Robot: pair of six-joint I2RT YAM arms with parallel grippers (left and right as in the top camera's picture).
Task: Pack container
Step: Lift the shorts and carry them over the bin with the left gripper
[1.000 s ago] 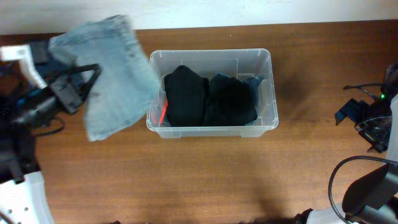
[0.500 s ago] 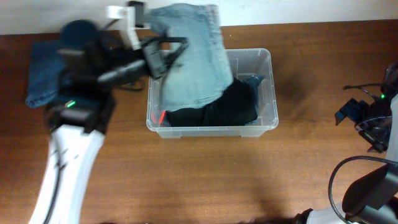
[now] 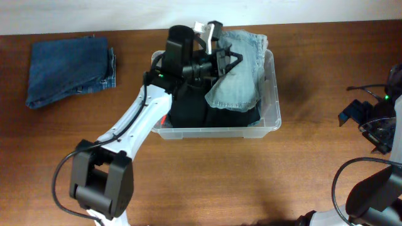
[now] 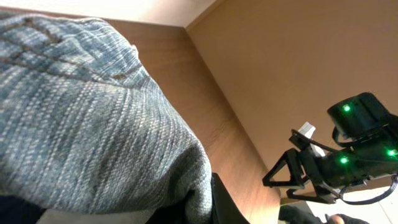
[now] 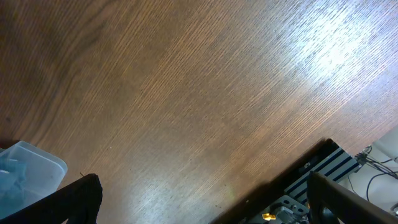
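Observation:
Next, my left gripper puts the light blue denim garment inside, then works its far end down, because the garment hangs over the container's far rim.
The container is a clear plastic bin in the middle of the table, with dark folded clothes inside. My left gripper hangs over its far right part, shut on a light blue denim garment that drapes over the dark clothes and the far rim. In the left wrist view this denim garment fills the left side, and both black fingers show, one on each side of its lower tip. My right gripper stays at the table's right edge, open with nothing in it. The right wrist view shows a corner of the container.
A folded dark blue pair of jeans lies on the table at the far left. Cables and the right arm's base crowd the right edge. Bare wood table lies under the right gripper.
My left arm swung right from the table's left side, carrying the light denim garment to a spot over the container. The right arm has not moved.

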